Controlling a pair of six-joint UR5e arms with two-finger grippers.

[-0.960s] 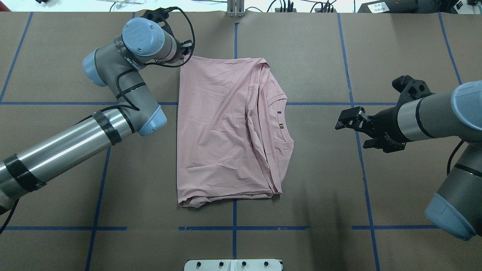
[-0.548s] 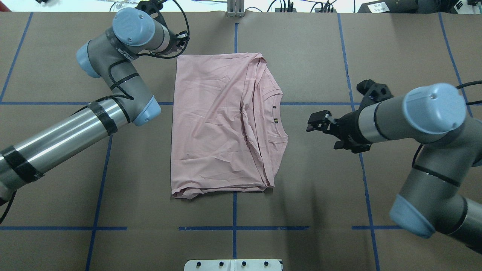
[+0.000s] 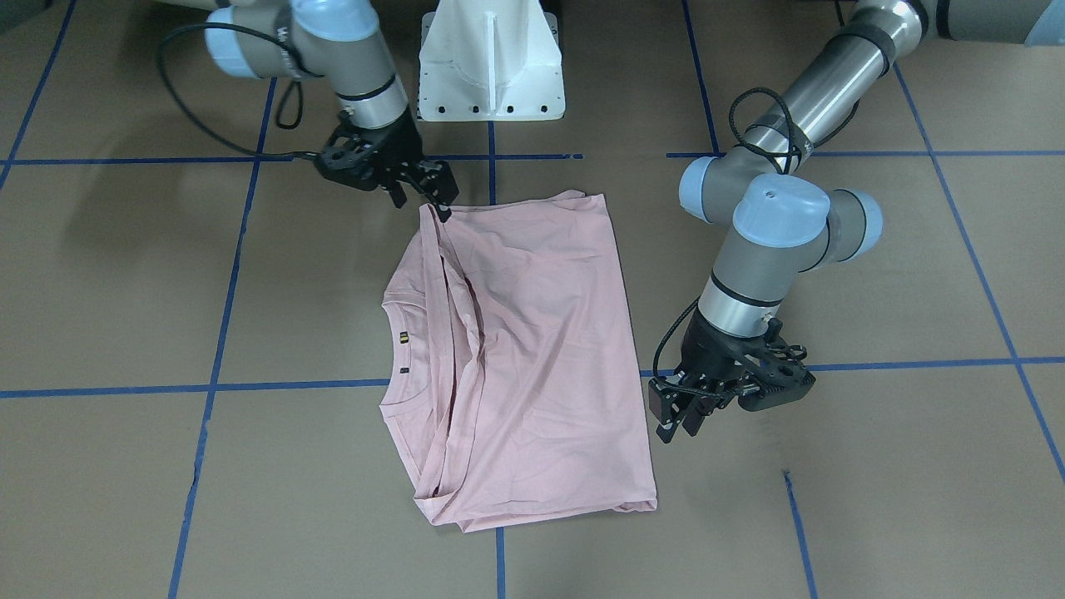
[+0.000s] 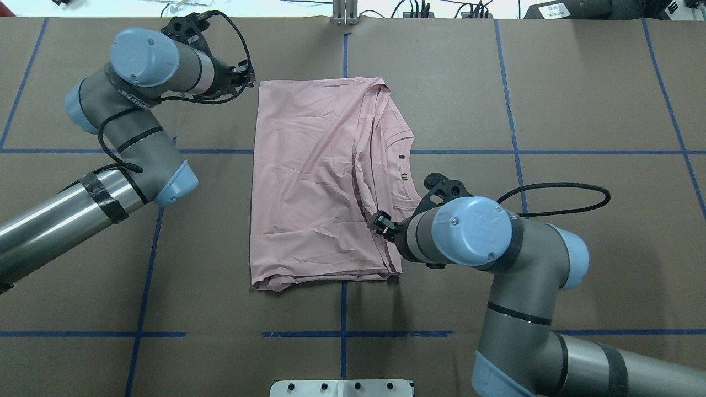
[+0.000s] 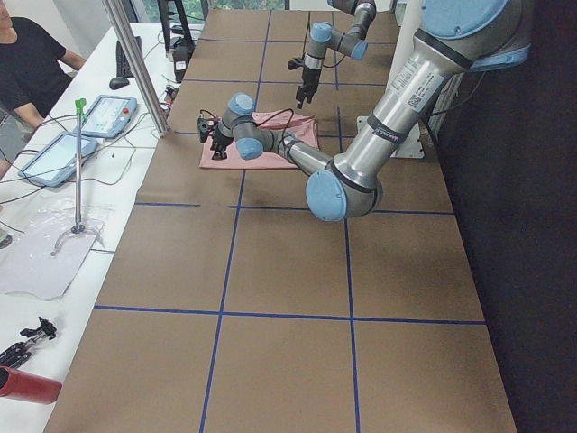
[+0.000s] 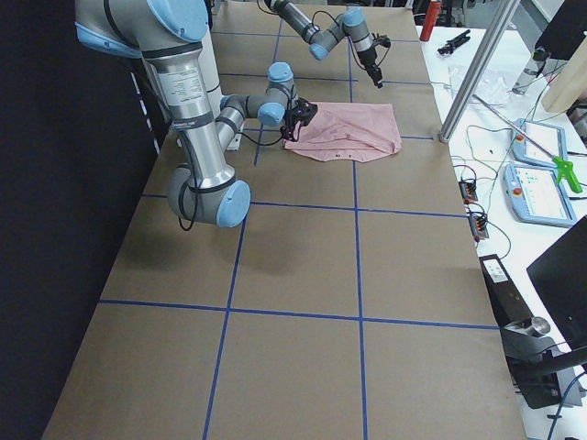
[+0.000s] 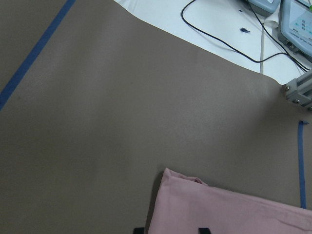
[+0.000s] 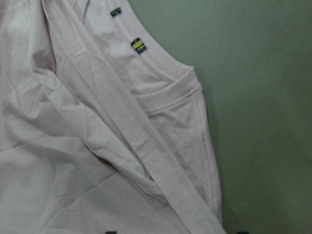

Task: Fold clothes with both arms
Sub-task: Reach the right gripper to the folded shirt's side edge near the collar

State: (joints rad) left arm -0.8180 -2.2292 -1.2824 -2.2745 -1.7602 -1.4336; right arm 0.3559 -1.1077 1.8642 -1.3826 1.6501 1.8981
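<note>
A rumpled layer (image 3: 574, 195) sticks out a little at the T-shirt's near edge, so I expect the pale pink T-shirt's bottom side (image 3: 544, 299) to show a loose flap when it is folded over.
The pale pink T-shirt (image 4: 314, 182) lies folded flat in the middle of the table, also in the front view (image 3: 541, 349). Its ribbed collar (image 8: 161, 78) faces my right side; the dog print and lettering are hidden. My right gripper (image 4: 382, 225) is open just above the shirt's near right corner (image 3: 423, 200), and one fingertip looks close to the cloth. The right wrist view shows the collar and a folded sleeve (image 8: 146, 146) under it. My left gripper (image 4: 249, 77) is open and empty beside the shirt's far left corner (image 7: 170, 178), a little apart from it (image 3: 676, 423).
The brown table (image 4: 579, 82) carries a grid of blue tape lines (image 4: 343, 333). The white pedestal base (image 3: 491, 75) stands at the near edge. A metal post (image 4: 345, 14), cables and control tablets (image 5: 108, 113) lie past the far edge. An operator (image 5: 27, 63) sits there.
My right arm swung in from the right until its gripper is over the shirt's near right corner. My left gripper drew back left from the far left corner. The shirt slid slightly left.
</note>
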